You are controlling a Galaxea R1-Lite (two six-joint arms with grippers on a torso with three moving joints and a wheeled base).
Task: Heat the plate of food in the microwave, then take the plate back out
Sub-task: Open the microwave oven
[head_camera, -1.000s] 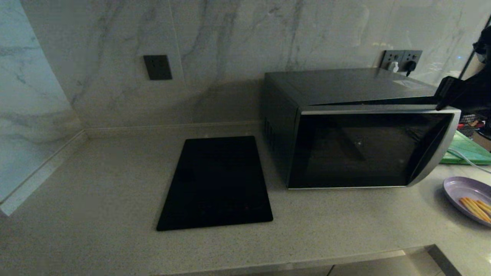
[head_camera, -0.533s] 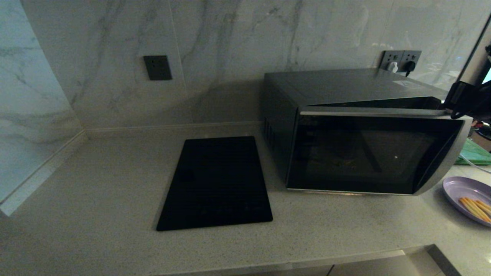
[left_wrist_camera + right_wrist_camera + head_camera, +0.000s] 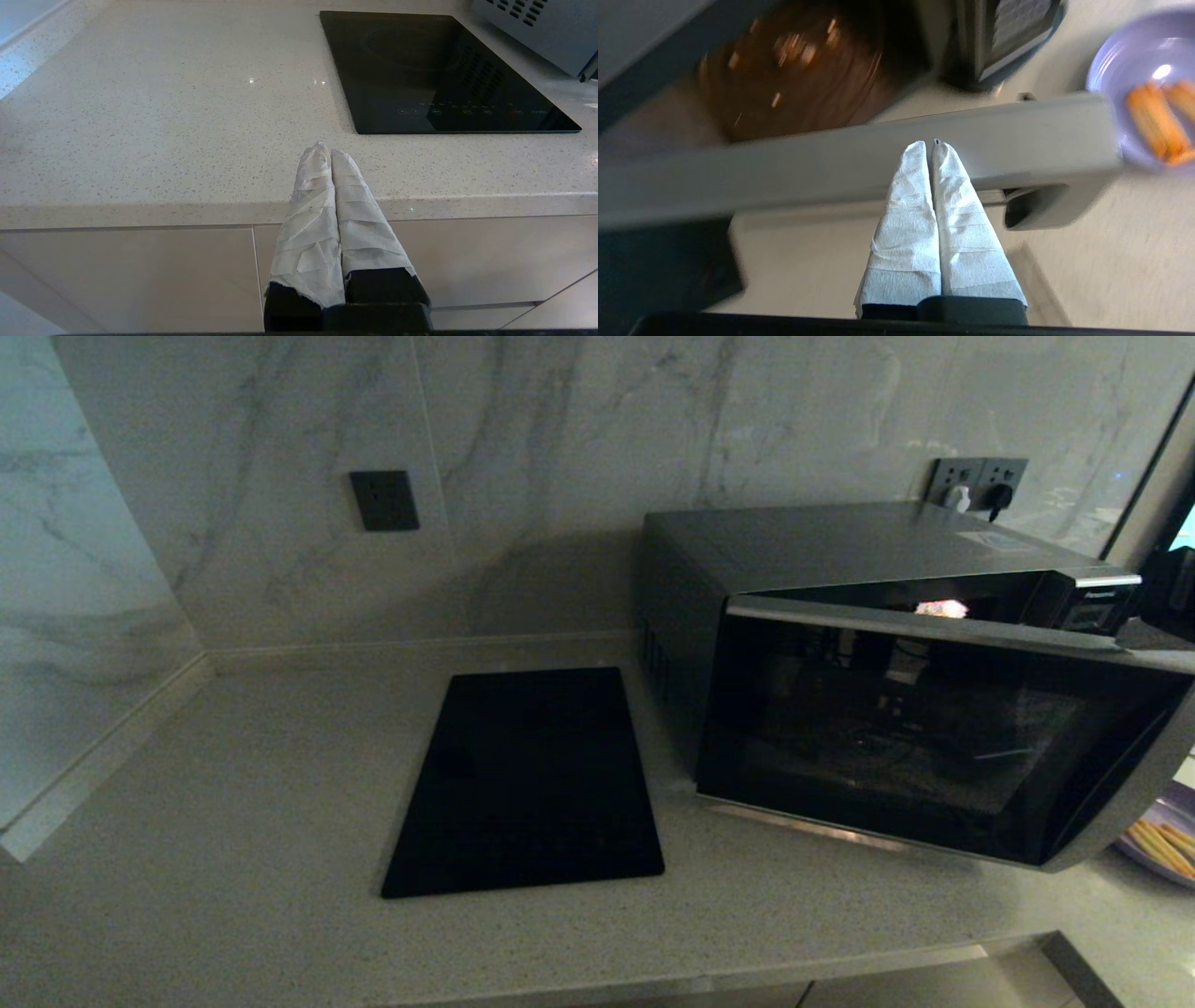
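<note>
My right gripper should reach in behind the door's inner side [image 3: 990, 108] and push the door wide open, because the door stands only partly open [image 3: 930, 711] across the microwave's opening.
The microwave [image 3: 840, 541] stands at the right of the counter, its black glass door [image 3: 934, 737] swung partly open and a light showing inside. Only a dark bit of my right arm [image 3: 1174, 593] shows at the head view's right edge. In the right wrist view my right gripper [image 3: 930, 142] is shut, with its wrapped fingertips lying against the door's grey handle bar [image 3: 831, 163]. The lavender plate of food [image 3: 1115, 60] with its orange sticks [image 3: 1153, 121] sits on the counter just beyond the door's end. In the head view the plate [image 3: 1162, 840] is partly hidden behind the door. My left gripper [image 3: 330, 150] is shut and empty, parked at the counter's front edge.
A flat black cooktop panel [image 3: 527, 779] is set into the counter left of the microwave. The marble wall carries a dark socket [image 3: 384, 499] and a socket block [image 3: 976, 481] behind the microwave. A brownish round turntable [image 3: 794, 70] shows inside the cavity.
The microwave door has swung further open towards the front. My right arm has moved right, nearly out of the head view. The door now covers part of the plate, and an inside light shows.
</note>
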